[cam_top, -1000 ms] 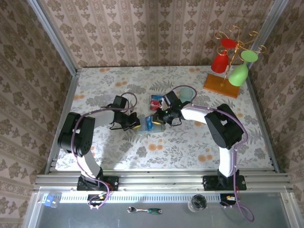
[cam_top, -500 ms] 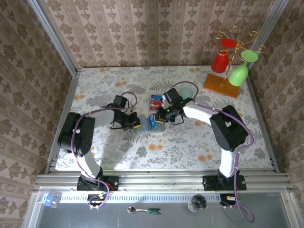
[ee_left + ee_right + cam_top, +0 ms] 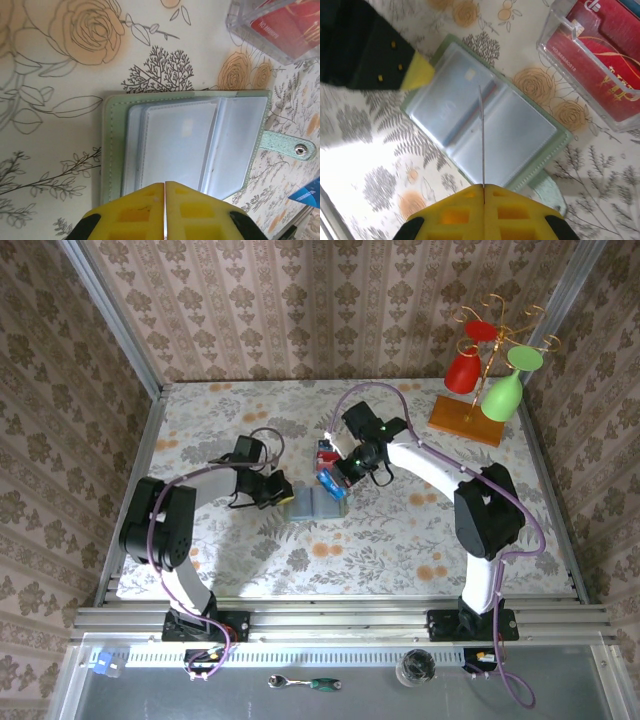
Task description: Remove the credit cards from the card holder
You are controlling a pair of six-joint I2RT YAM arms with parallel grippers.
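Observation:
The blue card is free of the card holder's sleeves, so my right gripper should keep on to the clear tray and let the card go beside the red card.
The grey-green card holder lies open and flat on the flowered table, its clear sleeves facing up. My right gripper is raised clear of it, back toward the tray, shut on a blue credit card. From the right wrist that card shows edge-on as a thin line rising from the shut gripper over the holder. My left gripper is shut with nothing between its pads, its tips at the holder's left edge. A corner of the blue card shows at lower right in the left wrist view.
A clear plastic tray with a red card in it sits just behind the holder. The holder's snap tab sticks out on its right side. A wooden stand with red and green glasses is at the back right.
My right gripper has risen and drawn back toward the tray with the blue card, pulling it clear of the holder. My left gripper has shifted slightly left and back.

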